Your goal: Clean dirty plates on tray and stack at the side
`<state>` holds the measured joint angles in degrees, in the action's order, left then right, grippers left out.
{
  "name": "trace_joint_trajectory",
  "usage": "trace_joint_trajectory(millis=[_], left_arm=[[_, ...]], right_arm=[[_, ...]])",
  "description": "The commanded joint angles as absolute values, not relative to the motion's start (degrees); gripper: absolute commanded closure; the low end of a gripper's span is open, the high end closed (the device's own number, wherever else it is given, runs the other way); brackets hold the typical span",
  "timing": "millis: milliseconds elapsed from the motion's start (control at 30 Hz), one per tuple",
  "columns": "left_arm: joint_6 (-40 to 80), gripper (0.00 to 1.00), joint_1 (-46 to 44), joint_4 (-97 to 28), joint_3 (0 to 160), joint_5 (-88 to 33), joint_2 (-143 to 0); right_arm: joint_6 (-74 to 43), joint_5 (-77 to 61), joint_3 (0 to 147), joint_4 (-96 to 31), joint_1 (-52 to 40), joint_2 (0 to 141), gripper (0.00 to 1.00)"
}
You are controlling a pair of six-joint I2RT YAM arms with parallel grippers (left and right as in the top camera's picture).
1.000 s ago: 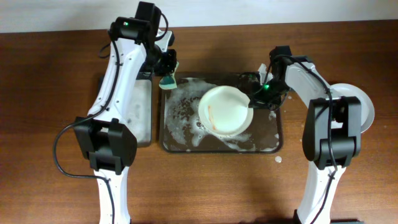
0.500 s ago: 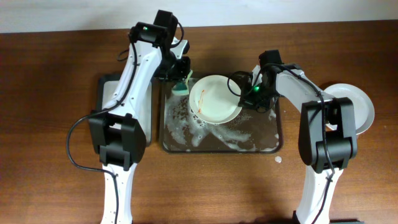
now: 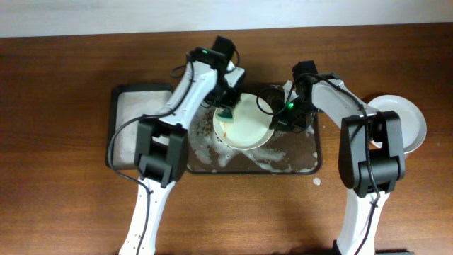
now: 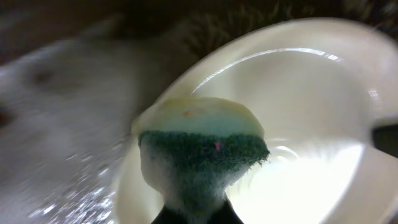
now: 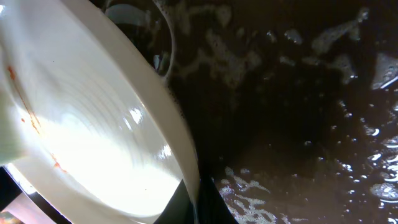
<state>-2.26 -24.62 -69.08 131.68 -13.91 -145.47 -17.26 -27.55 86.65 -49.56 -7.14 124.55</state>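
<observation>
The orange smear (image 3: pixel 224 129) is on the near side of the sponge. Next, my left gripper pulls the sponge back over the smear toward the plate's near rim (image 3: pixel 231 144).
A white plate (image 3: pixel 245 126) with thin orange smears is held tilted over the foamy dark tray (image 3: pixel 301 157). My right gripper (image 3: pixel 277 117) is shut on the plate's right rim; the rim shows between its fingers in the right wrist view (image 5: pixel 186 155). My left gripper (image 3: pixel 228 106) is shut on a green and yellow sponge (image 3: pixel 225 112) that rests against the plate's upper left face; the left wrist view shows the sponge (image 4: pixel 202 149) on the plate (image 4: pixel 298 112). More white plates (image 3: pixel 409 126) lie stacked on the table at the far right, how many I cannot tell.
A narrower dark-rimmed tray (image 3: pixel 133 131) with a smooth white inside lies left of the big tray. White foam streaks the big tray's floor (image 5: pixel 298 93). A small foam spot (image 3: pixel 317 181) lies on the wooden table by the tray's front right corner.
My left arm has swung right from the tray's back left corner and brought the sponge onto the plate. My right gripper has carried the plate slightly left.
</observation>
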Motion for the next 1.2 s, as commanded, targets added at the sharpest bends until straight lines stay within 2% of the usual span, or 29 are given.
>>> trace_joint_trajectory(millis=[0,333,500,667,1000,1167], left_arm=[[-4.8,0.99,-26.6,-69.0,131.4,-9.9,-148.2],[-4.4,0.99,-27.0,-78.6,131.5,-7.1,-150.4],[-15.3,0.99,-27.0,-86.3,131.4,-13.8,-150.4],[-16.1,0.99,-26.7,-82.9,131.4,-13.7,-150.4],[9.0,0.99,-26.5,-65.3,131.4,-5.1,-152.0],[20.4,0.99,-26.5,-65.8,131.4,5.2,-152.0]], right_arm=[[-16.4,-23.7,84.1,-50.5,-8.0,127.0,0.96],[-16.4,-23.5,84.1,-50.2,-8.0,127.0,0.96],[-16.4,-23.5,84.1,-50.1,-8.0,127.0,0.96],[-16.4,-23.5,84.1,-50.1,-8.0,127.0,0.96],[-16.4,-23.5,84.0,-50.1,-8.0,127.0,0.96],[-16.3,-23.5,84.0,-50.1,-8.0,127.0,0.96]])
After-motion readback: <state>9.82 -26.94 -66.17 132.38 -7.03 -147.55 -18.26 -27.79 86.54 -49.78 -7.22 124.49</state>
